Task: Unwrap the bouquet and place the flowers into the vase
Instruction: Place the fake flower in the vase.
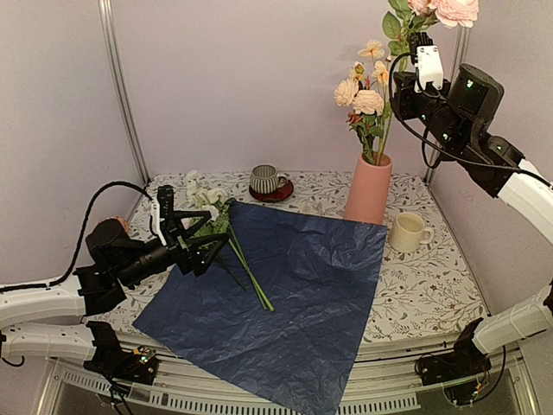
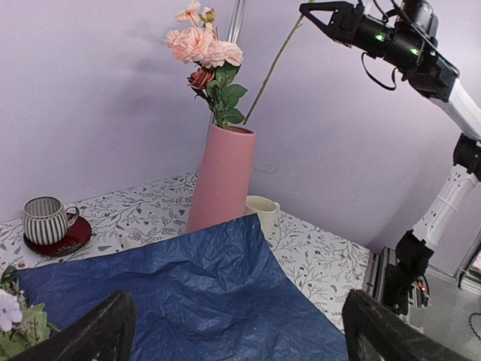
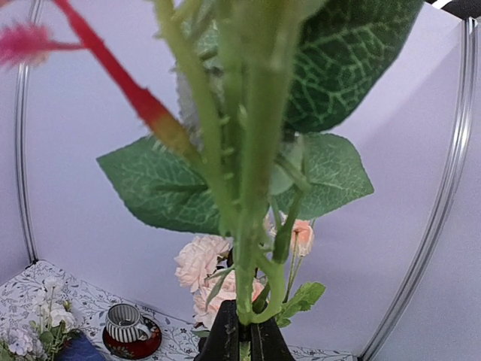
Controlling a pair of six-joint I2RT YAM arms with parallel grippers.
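The pink flower's stem tip (image 1: pixel 378 158) is inside the vase opening, so my right gripper should keep lowering the stem and let it go just above the vase's rim (image 1: pixel 385 152).
The bouquet lies unwrapped, its blue paper (image 1: pixel 285 294) spread flat on the table. A few white flowers (image 1: pixel 207 199) with long green stems rest on the paper's left edge. Just in front of them my left gripper (image 1: pixel 186 238) hovers open and holds nothing. The pink vase (image 1: pixel 368 188) stands at the back right with several peach and cream blooms (image 1: pixel 363 91) in it. High above the vase, my right gripper (image 1: pixel 421 43) is shut on a pink flower's stem (image 3: pixel 252 226). The stem's lower end reaches the vase mouth (image 2: pixel 242 129).
A striped cup on a red saucer (image 1: pixel 266 181) stands at the back, left of the vase. Right of the vase sits a cream mug (image 1: pixel 408 232). Metal frame posts (image 1: pixel 121 86) and lilac walls close in the back and sides.
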